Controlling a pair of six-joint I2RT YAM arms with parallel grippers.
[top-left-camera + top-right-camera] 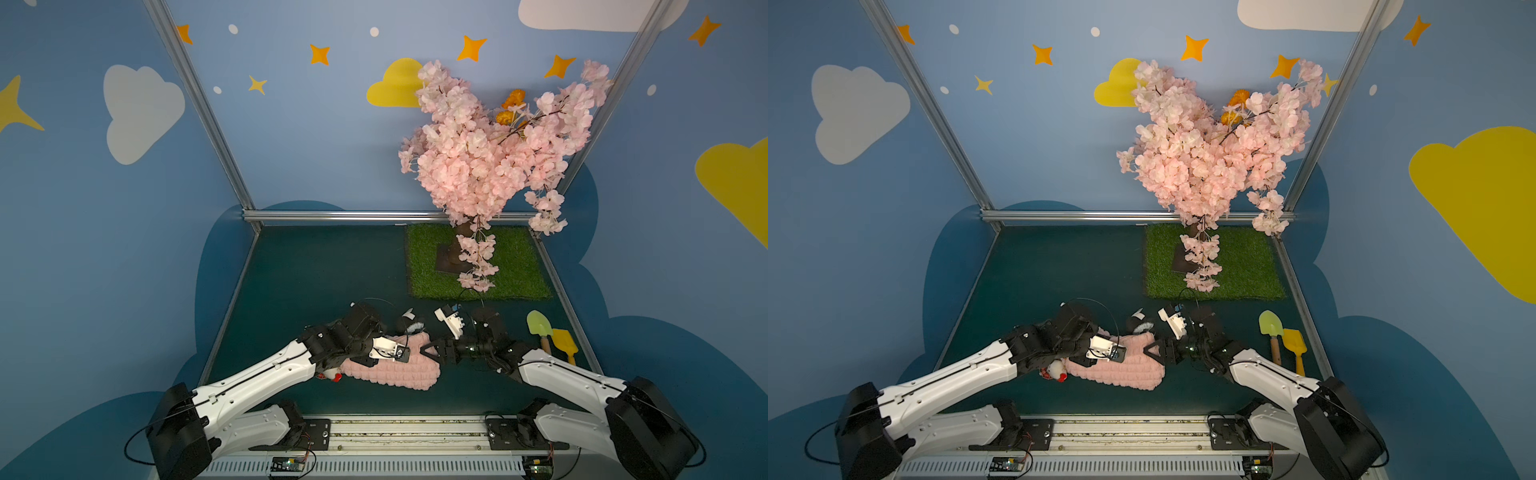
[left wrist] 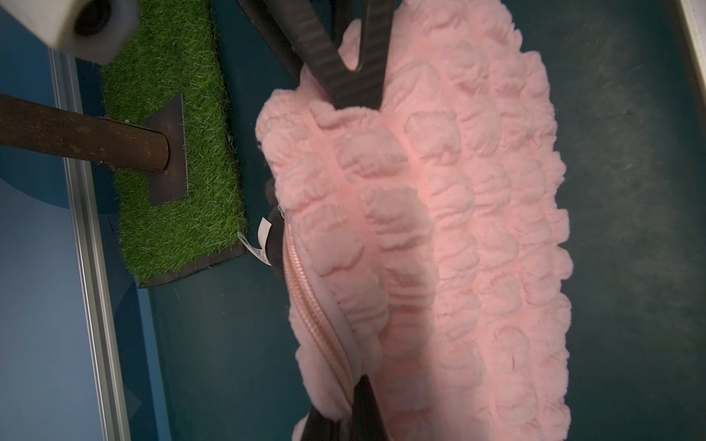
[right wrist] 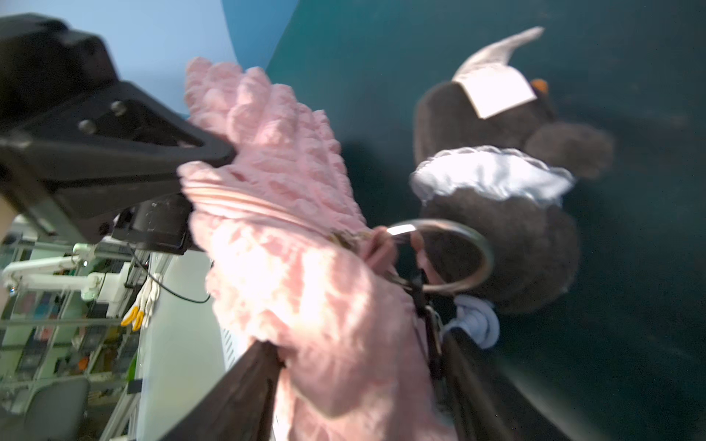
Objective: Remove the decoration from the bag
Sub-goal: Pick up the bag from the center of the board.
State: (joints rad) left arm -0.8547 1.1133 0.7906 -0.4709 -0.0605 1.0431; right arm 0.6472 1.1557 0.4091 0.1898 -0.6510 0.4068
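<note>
My left gripper is pinching the zipper edge (image 3: 217, 192), away from the metal ring. So it should shift to the zipper end (image 3: 348, 239) while my right gripper holds the bag.
The pink bubble-knit bag (image 1: 395, 372) (image 1: 1121, 370) is held up at its zipper edge near the front of the floor. A dark grey plush decoration (image 1: 411, 324) (image 3: 496, 214) with a white ruffle lies behind it, and a metal ring (image 3: 485, 252) links it to the zipper end. My left gripper (image 1: 400, 355) (image 2: 344, 412) is shut on the bag's zipper edge (image 2: 317, 328). My right gripper (image 1: 428, 353) (image 3: 355, 374) grips the bag's right end, and the fabric fills the gap between its fingers. A small white-and-red plush (image 1: 1054, 370) peeks out at the bag's left end under my left arm.
A pink blossom tree (image 1: 490, 158) stands on a green grass mat (image 1: 519, 266) at the back right. A green toy shovel (image 1: 538, 324) and a yellow one (image 1: 565, 343) lie at the right edge. Metal rails border the dark floor.
</note>
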